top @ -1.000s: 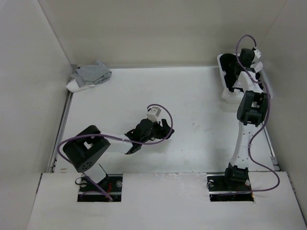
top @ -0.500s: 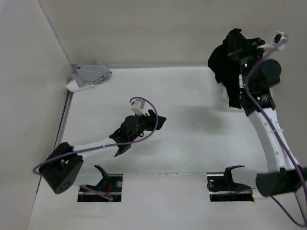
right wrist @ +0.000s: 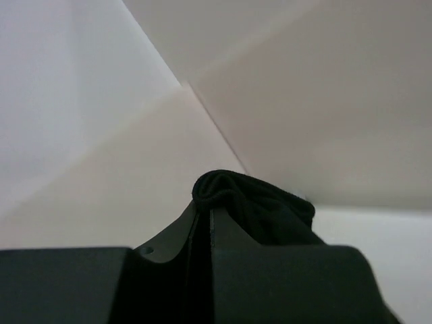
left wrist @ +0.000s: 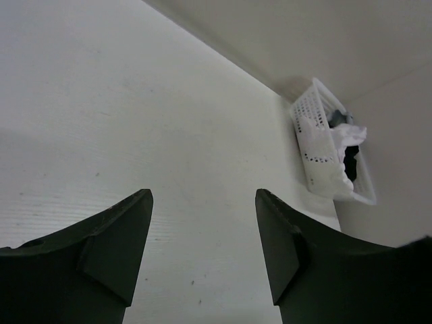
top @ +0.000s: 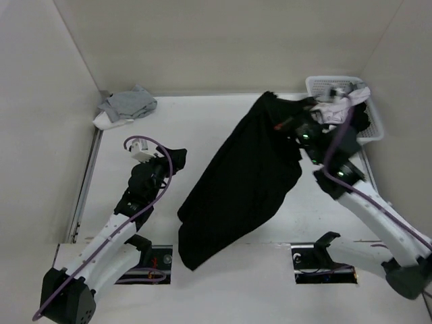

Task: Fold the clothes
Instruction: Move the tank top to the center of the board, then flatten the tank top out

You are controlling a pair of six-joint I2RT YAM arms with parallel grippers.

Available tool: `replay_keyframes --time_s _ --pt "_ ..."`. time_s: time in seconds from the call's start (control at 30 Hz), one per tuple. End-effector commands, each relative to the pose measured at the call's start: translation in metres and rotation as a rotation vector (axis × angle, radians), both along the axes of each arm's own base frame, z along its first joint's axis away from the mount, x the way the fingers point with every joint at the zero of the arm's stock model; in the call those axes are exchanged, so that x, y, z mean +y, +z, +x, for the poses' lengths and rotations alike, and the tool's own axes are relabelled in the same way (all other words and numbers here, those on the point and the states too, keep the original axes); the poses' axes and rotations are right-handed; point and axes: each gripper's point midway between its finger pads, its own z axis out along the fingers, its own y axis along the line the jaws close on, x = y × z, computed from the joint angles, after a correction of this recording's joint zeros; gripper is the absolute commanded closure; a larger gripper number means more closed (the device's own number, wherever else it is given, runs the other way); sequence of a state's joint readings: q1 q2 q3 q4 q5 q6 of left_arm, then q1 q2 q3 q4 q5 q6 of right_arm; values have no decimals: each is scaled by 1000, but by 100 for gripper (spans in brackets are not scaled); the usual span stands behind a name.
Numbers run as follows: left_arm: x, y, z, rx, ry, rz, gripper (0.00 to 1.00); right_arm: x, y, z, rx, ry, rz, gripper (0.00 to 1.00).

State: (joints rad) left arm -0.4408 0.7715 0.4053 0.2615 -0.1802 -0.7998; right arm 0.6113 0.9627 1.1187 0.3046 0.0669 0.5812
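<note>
The black T-shirt is hanging at an angle from a bunched fold (top: 270, 104) in my right gripper. Next, I put the shirt down flat and grab its hem corner before I fold it.
The black T-shirt (top: 243, 182) hangs in a long drape from the back right down across the table toward the near edge. My right gripper (top: 287, 123) is shut on a bunched fold at its top end. In the right wrist view that fold (right wrist: 263, 202) bulges out past the closed right gripper (right wrist: 210, 206). My left gripper (top: 177, 156) stands open left of the shirt, apart from it. The left wrist view shows the left gripper (left wrist: 202, 196) with only bare table between its fingers.
A white plastic basket (top: 317, 84) with white and dark garments stands at the back right corner, also seen as a basket (left wrist: 307, 128) from the left wrist. A light grey garment (top: 125, 104) lies crumpled at the back left. White walls enclose the table.
My right arm lifted the black shirt out of the basket and swung it left over the table, where it now drapes long. My left arm drew back toward the left.
</note>
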Motion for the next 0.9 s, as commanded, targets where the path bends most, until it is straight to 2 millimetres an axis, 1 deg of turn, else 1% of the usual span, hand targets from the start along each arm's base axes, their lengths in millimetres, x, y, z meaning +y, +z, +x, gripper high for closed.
replay_keyframes --time_s 0.0,0.03,0.07,0.1,0.13,0.17,0.2,0.23,0.27,0.3,0.33,0.37,0.4,0.43,0.47,0.5,0.53,0.57,0.6,0.63,0.67,0.7,0.73,0.77,0.8,0.83,0.87 --pt "21 -27 -1 89 38 29 39 68 -157 81 374 63 -92 94" --pt "24 -34 1 105 45 27 39 80 -177 95 403 76 -105 94" --pt "26 -37 2 113 48 27 39 87 -186 103 416 83 -114 94" --pt "29 -44 5 135 57 28 39 103 -217 142 459 93 -139 95" --pt "29 -47 5 143 55 30 39 105 -220 151 464 96 -140 95" --pt "28 -55 6 166 53 38 39 113 -235 190 490 104 -152 95" --pt "25 -61 6 177 45 52 40 114 -240 219 506 105 -138 94" --pt "22 -70 5 200 36 70 40 114 -238 250 508 106 -120 89" --pt "21 -74 4 209 34 77 40 110 -237 267 510 96 -109 85" --pt "20 -84 2 235 34 99 40 100 -231 297 520 76 -82 71" --pt "19 -93 -1 254 33 124 40 95 -228 308 527 68 -73 63" --pt "19 -97 -2 263 34 134 40 90 -223 317 528 54 -71 56" --pt "20 -101 -3 273 36 145 40 84 -216 321 528 36 -83 46" --pt "21 -110 -6 294 43 175 40 82 -213 317 539 33 -105 39" --pt "24 -117 -8 307 53 199 40 75 -220 301 570 25 -149 33" --pt "24 -119 -8 311 59 206 40 73 -223 293 577 19 -172 31" --pt "28 -124 -9 323 74 224 40 76 -245 261 612 15 -237 30" --pt "32 -127 -9 327 90 237 40 74 -264 235 637 -5 -292 36" --pt "37 -130 -10 337 111 246 40 72 -289 207 667 -29 -354 49" --pt "43 -133 -11 348 138 254 40 67 -315 175 713 -58 -412 71" --pt "49 -139 -13 364 164 271 40 61 -335 150 756 -80 -447 88" --pt "60 -149 -18 406 207 303 39 52 -363 115 822 -102 -499 93" --pt "64 -154 -21 430 221 321 39 45 -379 97 860 -116 -534 91" --pt "66 -158 -22 448 224 333 39 39 -391 85 886 -131 -561 87" --pt "65 -162 -23 470 217 343 39 24 -408 67 924 -170 -606 72" --pt "60 -165 -23 486 195 351 39 14 -418 57 949 -200 -625 59" --pt "56 -169 -22 506 180 357 39 8 -427 48 967 -211 -649 52"
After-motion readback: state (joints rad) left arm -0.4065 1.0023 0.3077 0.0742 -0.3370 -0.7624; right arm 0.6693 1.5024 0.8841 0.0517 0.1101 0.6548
